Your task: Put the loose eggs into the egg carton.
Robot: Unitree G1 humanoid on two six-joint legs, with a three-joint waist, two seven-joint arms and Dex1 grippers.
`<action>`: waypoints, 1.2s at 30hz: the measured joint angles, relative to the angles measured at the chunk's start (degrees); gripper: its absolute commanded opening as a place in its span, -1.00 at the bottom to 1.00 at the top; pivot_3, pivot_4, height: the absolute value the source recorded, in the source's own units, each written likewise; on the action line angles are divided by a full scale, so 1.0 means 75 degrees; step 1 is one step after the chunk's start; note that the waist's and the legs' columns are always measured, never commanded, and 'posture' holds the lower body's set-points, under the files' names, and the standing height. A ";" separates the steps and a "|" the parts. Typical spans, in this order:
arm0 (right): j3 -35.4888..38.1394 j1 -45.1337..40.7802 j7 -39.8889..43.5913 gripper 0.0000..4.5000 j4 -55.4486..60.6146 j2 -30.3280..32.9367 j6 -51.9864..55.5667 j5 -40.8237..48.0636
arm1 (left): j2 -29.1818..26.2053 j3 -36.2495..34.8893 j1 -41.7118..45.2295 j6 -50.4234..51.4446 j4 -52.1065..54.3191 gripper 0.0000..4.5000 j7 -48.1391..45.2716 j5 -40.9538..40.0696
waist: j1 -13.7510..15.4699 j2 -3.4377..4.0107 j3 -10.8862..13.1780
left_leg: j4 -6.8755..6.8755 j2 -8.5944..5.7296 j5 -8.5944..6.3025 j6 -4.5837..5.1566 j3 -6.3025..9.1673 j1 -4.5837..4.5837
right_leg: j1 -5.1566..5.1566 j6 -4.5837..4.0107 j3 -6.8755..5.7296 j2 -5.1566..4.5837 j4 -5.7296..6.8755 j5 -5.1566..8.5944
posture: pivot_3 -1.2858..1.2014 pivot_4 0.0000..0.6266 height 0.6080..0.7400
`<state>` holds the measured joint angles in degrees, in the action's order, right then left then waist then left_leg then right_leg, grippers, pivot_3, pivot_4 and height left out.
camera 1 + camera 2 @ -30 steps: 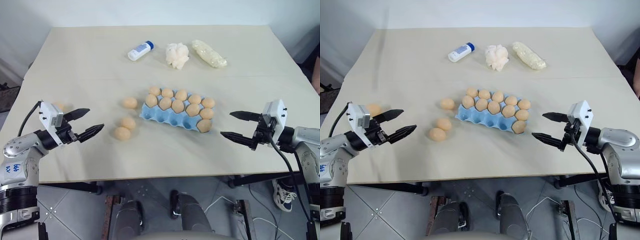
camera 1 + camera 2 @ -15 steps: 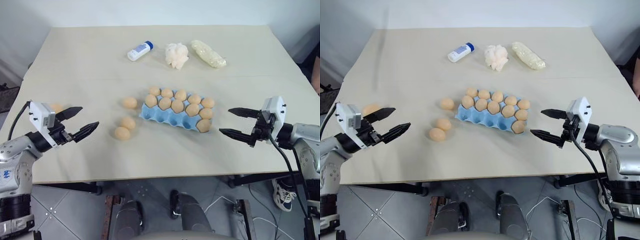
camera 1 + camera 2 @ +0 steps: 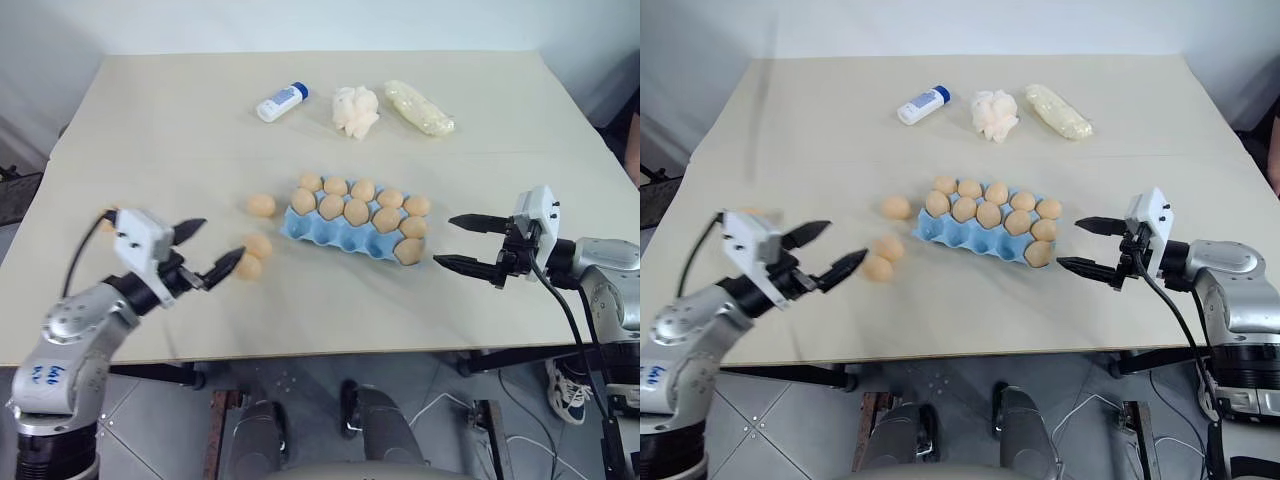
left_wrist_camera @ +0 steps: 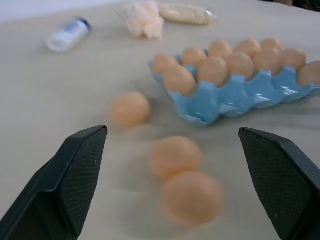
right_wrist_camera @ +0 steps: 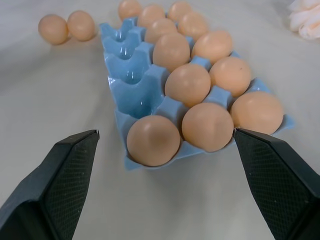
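Both sides of the nearest loose egg (image 3: 877, 268) are free and face the open fingers, so the robot's left gripper keeps going down and closes around that egg's middle.
The light blue egg carton (image 3: 328, 236) lies mid-table with several eggs in its two far rows and one at the right end of its near row. Three loose eggs (image 3: 260, 205) (image 3: 257, 244) (image 3: 247, 268) lie to its left. My left gripper (image 3: 218, 243) is open and empty, its tips just left of the two nearer eggs (image 4: 175, 156) (image 4: 191, 197). A further egg (image 3: 108, 214) peeks out behind that wrist. Off the carton's right end my right gripper (image 3: 445, 241) hangs open and empty, facing the carton (image 5: 125, 65).
At the far side of the table lie a white bottle with a blue cap (image 3: 280, 101), a lumpy white wad (image 3: 355, 108) and a pale wrapped roll (image 3: 418, 107). The table's near edge (image 3: 330, 352) runs just below both grippers.
My left gripper has swung right, from near the table's left edge to beside the two nearer loose eggs. The right gripper has hardly moved.
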<state>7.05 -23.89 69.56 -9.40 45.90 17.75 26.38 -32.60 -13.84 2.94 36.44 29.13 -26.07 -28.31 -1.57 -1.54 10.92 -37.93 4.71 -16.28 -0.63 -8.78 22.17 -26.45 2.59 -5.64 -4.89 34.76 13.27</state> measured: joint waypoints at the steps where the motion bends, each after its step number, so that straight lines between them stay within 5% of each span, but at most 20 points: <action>1: 0.0000 -0.0006 0.0004 1.00 -0.0007 0.0000 0.0000 -0.0003 | 0.0029 0.0158 -0.0024 0.0068 0.0015 0.99 0.0149 0.0125 | -0.0002 0.0000 0.0000 | 0.0000 0.0004 0.0001 -0.0001 0.0000 0.0000 | -0.0001 -0.0001 0.0002 0.0005 0.0000 0.0000 | 0.03 -0.52 1.00; 11: 0.0000 -0.0003 0.0063 1.00 -0.0006 0.0003 0.0040 -0.0056 | 0.0046 0.1315 -0.0161 0.0827 0.0313 0.99 0.1179 0.1286 | 0.0012 0.0000 0.0000 | -0.0007 0.0008 0.0002 -0.0004 0.0000 -0.0002 | -0.0001 -0.0005 0.0031 0.0022 -0.0007 -0.0002 | 0.03 -0.52 1.00; 29: 0.0026 0.0268 0.0010 1.00 0.0082 0.0076 0.0190 -0.0058 | 0.0458 0.1702 0.0460 0.0700 -0.0779 0.99 0.1009 0.1666 | 0.0015 0.0000 0.0000 | -0.0010 0.0008 0.0003 -0.0002 -0.0003 -0.0002 | -0.0002 -0.0004 0.0035 0.0025 -0.0008 -0.0003 | 0.03 -0.52 1.00; 36: 0.0028 0.0270 -0.0040 1.00 0.0121 0.0105 0.0190 -0.0058 | 0.0649 0.1736 0.0705 -0.0071 -0.1488 0.13 0.0774 0.1896 | 0.0016 0.0000 0.0000 | -0.0012 0.0008 0.0003 -0.0002 -0.0004 -0.0001 | -0.0002 -0.0003 0.0037 0.0024 -0.0009 -0.0003 | 0.03 -0.52 1.00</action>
<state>7.26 -21.87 69.26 -8.49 46.68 19.18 25.95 -27.74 -0.82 8.23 35.91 17.97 -20.26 -14.09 -1.45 -1.54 10.92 -38.02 4.78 -16.26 -0.64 -8.81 22.16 -26.46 2.56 -5.36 -4.71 34.69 13.25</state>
